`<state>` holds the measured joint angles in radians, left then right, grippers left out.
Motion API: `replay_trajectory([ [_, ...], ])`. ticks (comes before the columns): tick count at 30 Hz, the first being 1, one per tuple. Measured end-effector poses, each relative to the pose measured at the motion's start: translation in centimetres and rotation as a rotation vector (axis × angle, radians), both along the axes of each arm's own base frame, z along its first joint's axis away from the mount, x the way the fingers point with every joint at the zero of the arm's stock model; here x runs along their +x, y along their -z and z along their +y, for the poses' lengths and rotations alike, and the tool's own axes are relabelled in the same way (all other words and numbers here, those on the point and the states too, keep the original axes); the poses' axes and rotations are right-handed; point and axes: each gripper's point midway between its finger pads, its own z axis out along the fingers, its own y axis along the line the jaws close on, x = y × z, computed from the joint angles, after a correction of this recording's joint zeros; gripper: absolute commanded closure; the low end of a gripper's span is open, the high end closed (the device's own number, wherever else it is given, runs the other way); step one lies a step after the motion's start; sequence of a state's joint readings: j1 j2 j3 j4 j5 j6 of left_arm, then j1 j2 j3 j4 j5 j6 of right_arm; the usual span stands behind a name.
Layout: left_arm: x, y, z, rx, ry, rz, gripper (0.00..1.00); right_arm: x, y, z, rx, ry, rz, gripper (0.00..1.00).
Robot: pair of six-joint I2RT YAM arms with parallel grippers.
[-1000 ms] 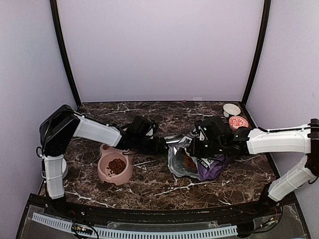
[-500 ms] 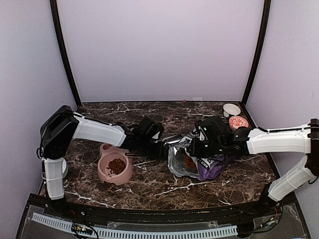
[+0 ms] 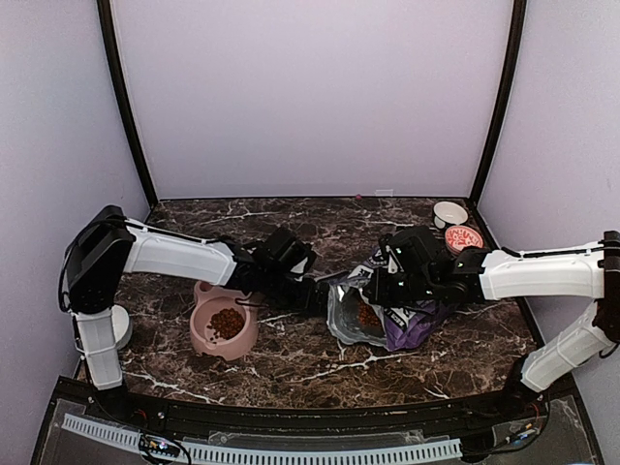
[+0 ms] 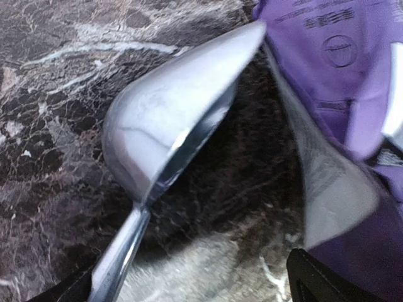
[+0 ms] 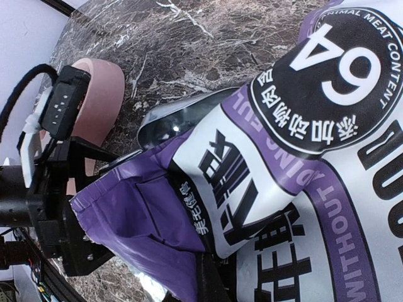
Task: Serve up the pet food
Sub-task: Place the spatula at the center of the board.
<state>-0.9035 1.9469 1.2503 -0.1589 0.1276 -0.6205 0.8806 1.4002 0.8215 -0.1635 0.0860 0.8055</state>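
Next, my left gripper leaves the spoon and my right gripper lifts the bag's rim (image 3: 336,327) to stand the bag up, because the bag is lying on its side with its opening (image 3: 362,318) low.
The pet food shows as a brown heap (image 3: 228,322) in the pink double bowl (image 3: 205,339), and more kibble (image 3: 368,315) lies inside the open purple-and-white bag (image 3: 412,325). My left gripper (image 3: 308,291) is open around a metal spoon's handle (image 4: 119,251). The spoon's bowl looks empty and sits at the bag's mouth, beside the silver lining (image 4: 327,182). My right gripper (image 3: 389,281) is shut on the bag's upper edge (image 5: 208,189) and holds it open; one dark finger (image 5: 211,283) shows against the bag.
A small white bowl (image 3: 449,213) and a red patterned dish (image 3: 463,238) stand at the back right. A white object (image 3: 121,325) sits by the left arm's base. In the right wrist view the pink bowl (image 5: 94,94) lies behind the left gripper (image 5: 56,189).
My left arm has shifted a little beside the bag's mouth, and its gripper has opened wider. The right arm and the bag have stayed put.
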Motion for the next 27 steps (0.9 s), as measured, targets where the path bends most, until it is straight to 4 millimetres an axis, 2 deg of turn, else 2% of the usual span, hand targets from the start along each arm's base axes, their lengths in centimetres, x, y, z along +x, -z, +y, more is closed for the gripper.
replay_trajectory([
  [6,-1.1,-3.8,1.0,-0.113,-0.069,0.018,0.01,0.0,0.0,0.0,0.0,0.0,0.0,1.0],
  [9,-1.7,-4.5,1.4,-0.167,-0.105,0.043,0.01,0.0,0.0,0.0,0.0,0.0,0.001,1.0],
  [12,-3.1,-3.3,1.6,-0.212,-0.108,0.085,0.01,0.0,0.0,0.0,0.0,0.0,0.001,1.0],
  [16,-4.9,-0.7,2.9,-0.164,-0.103,0.134,0.02,0.0,0.0,0.0,0.001,0.0,0.0,1.0],
  [18,-5.4,-0.2,3.1,-0.153,-0.098,0.142,0.02,0.0,0.0,0.0,0.001,-0.001,0.001,1.0],
  [22,-6.0,0.2,3.8,-0.148,-0.093,0.145,0.02,0.0,0.1,0.1,-0.001,-0.002,0.004,1.0],
  [27,-6.0,-0.9,3.9,-0.166,-0.074,0.114,0.02,0.0,0.0,0.1,-0.002,-0.002,0.005,1.0],
])
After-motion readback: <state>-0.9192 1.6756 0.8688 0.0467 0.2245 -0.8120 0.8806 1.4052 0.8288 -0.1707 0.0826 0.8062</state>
